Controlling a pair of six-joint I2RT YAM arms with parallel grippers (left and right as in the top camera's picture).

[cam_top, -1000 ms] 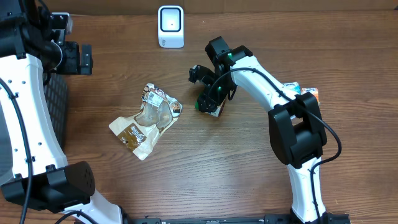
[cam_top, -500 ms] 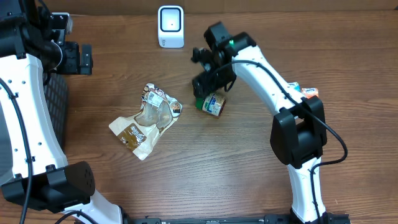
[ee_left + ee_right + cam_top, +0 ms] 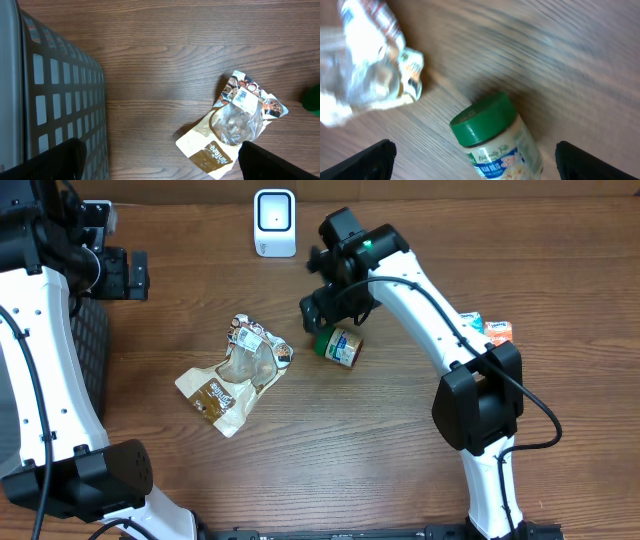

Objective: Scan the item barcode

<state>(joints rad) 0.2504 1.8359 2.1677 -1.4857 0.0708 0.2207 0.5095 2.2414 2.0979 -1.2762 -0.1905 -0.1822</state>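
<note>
The jar (image 3: pixel 344 349) is lying on its side below my open right gripper, so next I grab it by the green lid (image 3: pixel 485 120) and set it upright.
A small jar (image 3: pixel 343 347) with a green lid lies on its side on the wood table, lid toward the left. In the right wrist view the jar (image 3: pixel 496 142) is below the camera, between my spread fingers but apart from them. My right gripper (image 3: pixel 332 312) hovers open just above and behind it, holding nothing. The white scanner (image 3: pixel 274 222) stands at the back edge. My left gripper (image 3: pixel 127 273) is open at the far left, above the basket's edge, and its view shows a crumpled pouch (image 3: pixel 232 125).
The clear-and-brown pouch (image 3: pixel 236 372) lies left of the jar. A dark mesh basket (image 3: pixel 90 350) sits along the left edge, also seen as the basket (image 3: pixel 60 100). A small orange packet (image 3: pixel 497 330) lies at the right, beside the right arm.
My right gripper has let go of the jar, opened wider and drawn up and back toward the scanner. The jar stays lying on the table. The left arm has not moved.
</note>
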